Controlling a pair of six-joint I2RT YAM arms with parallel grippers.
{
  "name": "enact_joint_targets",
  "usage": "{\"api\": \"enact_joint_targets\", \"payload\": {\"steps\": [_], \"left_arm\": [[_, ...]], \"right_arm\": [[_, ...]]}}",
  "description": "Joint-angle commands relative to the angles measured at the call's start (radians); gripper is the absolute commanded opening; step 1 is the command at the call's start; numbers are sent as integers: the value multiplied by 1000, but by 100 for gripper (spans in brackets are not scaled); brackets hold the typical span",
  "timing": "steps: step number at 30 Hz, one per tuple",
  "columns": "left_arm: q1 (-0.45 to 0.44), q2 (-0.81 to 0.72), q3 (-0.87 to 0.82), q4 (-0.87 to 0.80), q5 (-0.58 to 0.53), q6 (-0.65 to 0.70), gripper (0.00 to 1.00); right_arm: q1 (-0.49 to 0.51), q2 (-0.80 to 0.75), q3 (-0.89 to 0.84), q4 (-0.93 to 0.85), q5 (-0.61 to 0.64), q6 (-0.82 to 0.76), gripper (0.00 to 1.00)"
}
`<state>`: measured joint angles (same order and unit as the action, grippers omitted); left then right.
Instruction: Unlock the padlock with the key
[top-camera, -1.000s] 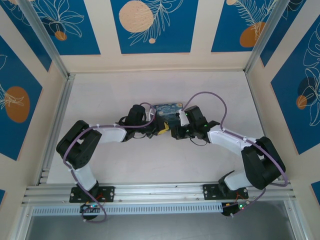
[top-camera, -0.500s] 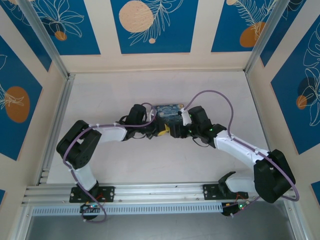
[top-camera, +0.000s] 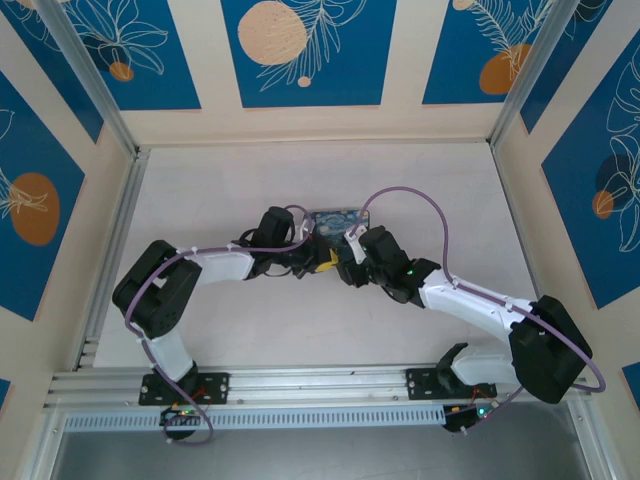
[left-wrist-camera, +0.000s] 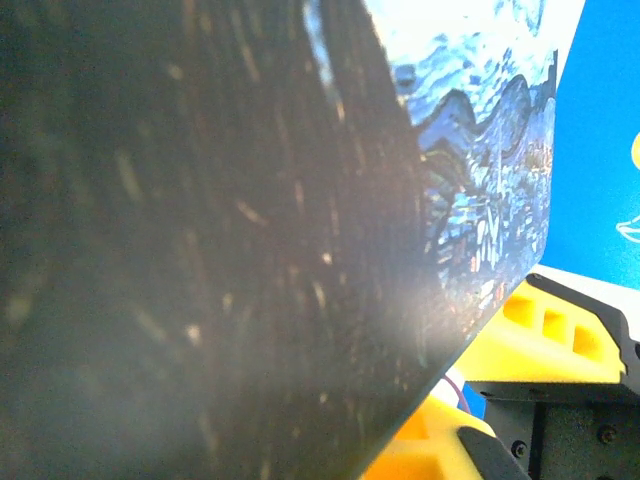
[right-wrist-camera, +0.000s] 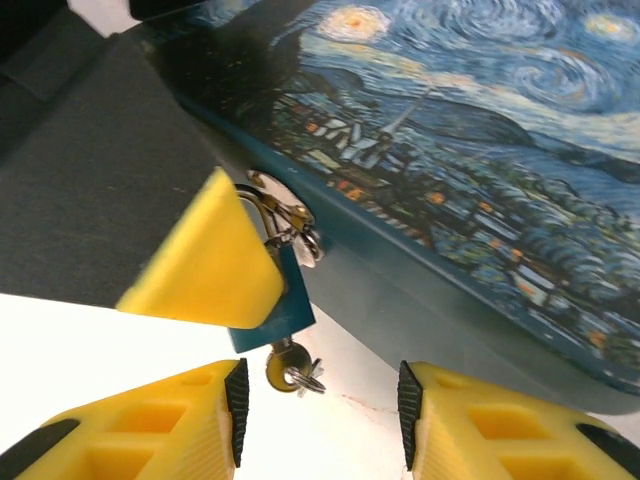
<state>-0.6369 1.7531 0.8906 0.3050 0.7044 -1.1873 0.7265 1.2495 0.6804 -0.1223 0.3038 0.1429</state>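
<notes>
The padlock's side (right-wrist-camera: 292, 272) is covered by my left gripper's yellow finger, so that gripper should move away before my right gripper takes the padlock (right-wrist-camera: 288, 312) by its body.
The small blue padlock (right-wrist-camera: 288, 305) hangs from a metal hasp (right-wrist-camera: 285, 215) on the front of the swirl-painted box (right-wrist-camera: 480, 150). The greyish key (right-wrist-camera: 283, 365), with a small ring on it, sticks out of the padlock's underside. My left gripper (top-camera: 308, 258) is shut on the padlock, and one of its yellow fingers (right-wrist-camera: 205, 260) covers the lock's left side. My right gripper (right-wrist-camera: 320, 415) is open just below the key, whose head hangs near the left pad (right-wrist-camera: 237, 410) without touching it. In the top view the right gripper (top-camera: 343, 266) faces the left one in front of the box (top-camera: 335, 222).
The box stands mid-table on the white tabletop (top-camera: 250, 190). Patterned blue and cream walls (top-camera: 300, 60) close in the back and sides. In the left wrist view the box (left-wrist-camera: 480, 180) sits very close, with yellow fingers (left-wrist-camera: 540, 330) beside it.
The right gripper has opened from nearly shut. Its wrist has swung nearer and leftward, with the elbow pushed out to the right. The left arm has stayed put.
</notes>
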Motion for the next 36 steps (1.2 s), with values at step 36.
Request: {"api": "enact_joint_targets", "payload": {"steps": [36], "left_arm": [[7, -29, 30, -23, 61, 35, 0]], "right_arm": [[3, 130, 82, 59, -103, 22, 20]]}}
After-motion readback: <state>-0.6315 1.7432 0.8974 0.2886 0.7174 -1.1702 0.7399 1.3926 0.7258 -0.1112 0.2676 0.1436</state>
